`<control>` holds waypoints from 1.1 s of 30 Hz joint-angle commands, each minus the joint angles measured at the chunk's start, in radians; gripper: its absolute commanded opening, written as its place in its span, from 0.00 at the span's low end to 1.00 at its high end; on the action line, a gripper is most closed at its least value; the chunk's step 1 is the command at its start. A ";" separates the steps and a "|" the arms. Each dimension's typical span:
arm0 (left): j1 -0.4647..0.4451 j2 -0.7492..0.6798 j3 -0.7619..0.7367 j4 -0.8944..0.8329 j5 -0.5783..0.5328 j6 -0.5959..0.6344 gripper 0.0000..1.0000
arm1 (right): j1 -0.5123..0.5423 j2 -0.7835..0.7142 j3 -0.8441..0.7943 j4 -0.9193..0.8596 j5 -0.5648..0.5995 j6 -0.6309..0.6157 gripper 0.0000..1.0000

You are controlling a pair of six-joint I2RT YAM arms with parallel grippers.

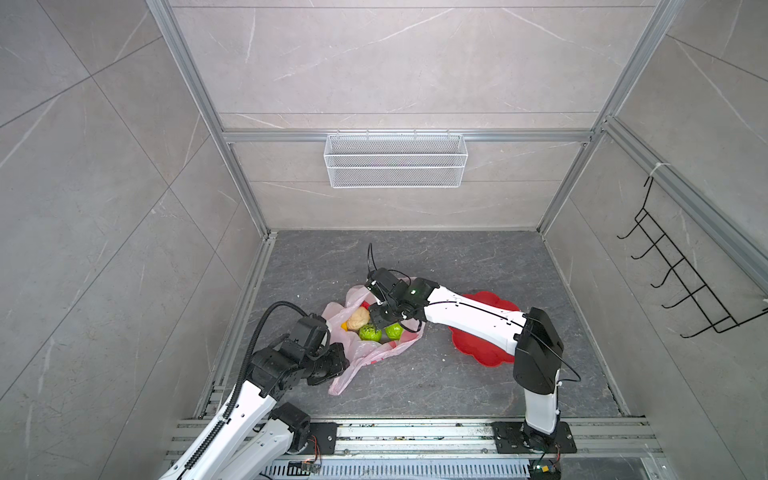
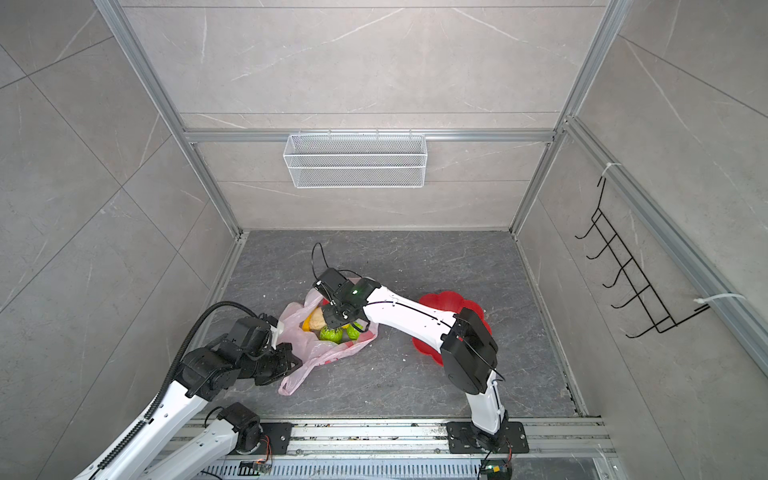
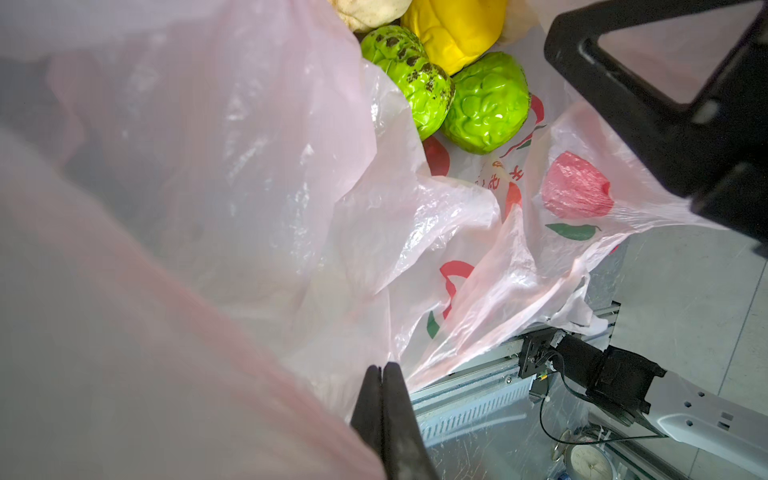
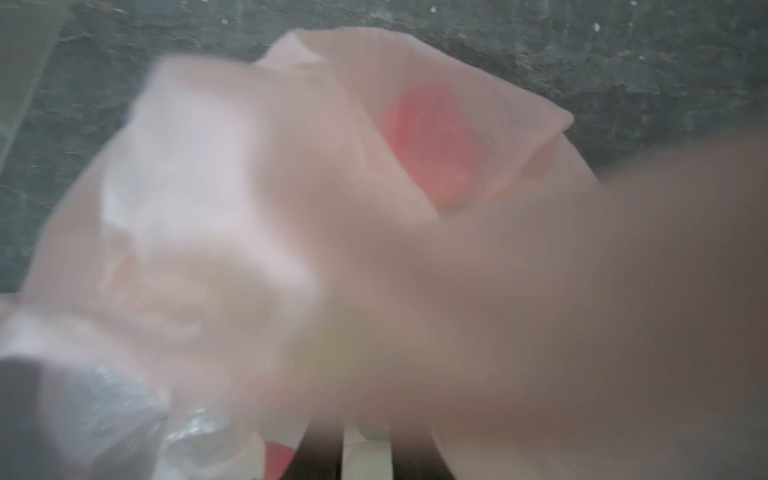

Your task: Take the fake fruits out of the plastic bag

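My right gripper should pull back toward the bag's near side (image 1: 385, 353) and open wider before it takes a fruit, because bag film (image 4: 480, 320) lies across its fingers.
The pale-pink plastic bag (image 1: 365, 353) (image 2: 316, 353) lies crumpled on the dark floor with its mouth open. Inside it show a cream fruit (image 1: 358, 319), two lumpy green fruits (image 3: 411, 79) (image 3: 486, 104) and a yellow one (image 3: 453, 29). My left gripper (image 3: 381, 366) (image 1: 344, 362) is shut on the bag's near edge. My right gripper (image 1: 380, 318) (image 2: 334, 318) reaches down into the bag's mouth, to the right of the cream fruit. Bag film blurs the right wrist view. There its two dark fingers (image 4: 320, 457) stand a little apart, and what lies between them is unclear.
A red flower-shaped dish (image 1: 486, 340) lies right of the bag, partly under the right arm. On the back wall hangs a white wire basket (image 1: 395, 160). A black hook rack (image 1: 681, 282) is fixed to the right wall. Aluminium rails (image 1: 415, 432) run along the front edge.
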 commanded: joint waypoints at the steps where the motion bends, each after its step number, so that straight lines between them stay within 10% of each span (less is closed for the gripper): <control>1: -0.004 0.026 0.003 0.026 0.042 0.018 0.00 | -0.042 0.023 -0.016 0.029 0.085 -0.045 0.24; 8: -0.010 0.063 -0.005 0.021 0.159 0.031 0.00 | -0.075 0.028 0.021 0.042 0.212 -0.155 0.24; 33: -0.029 0.137 0.085 -0.069 0.161 0.076 0.00 | 0.086 -0.031 -0.164 0.060 -0.096 0.000 0.24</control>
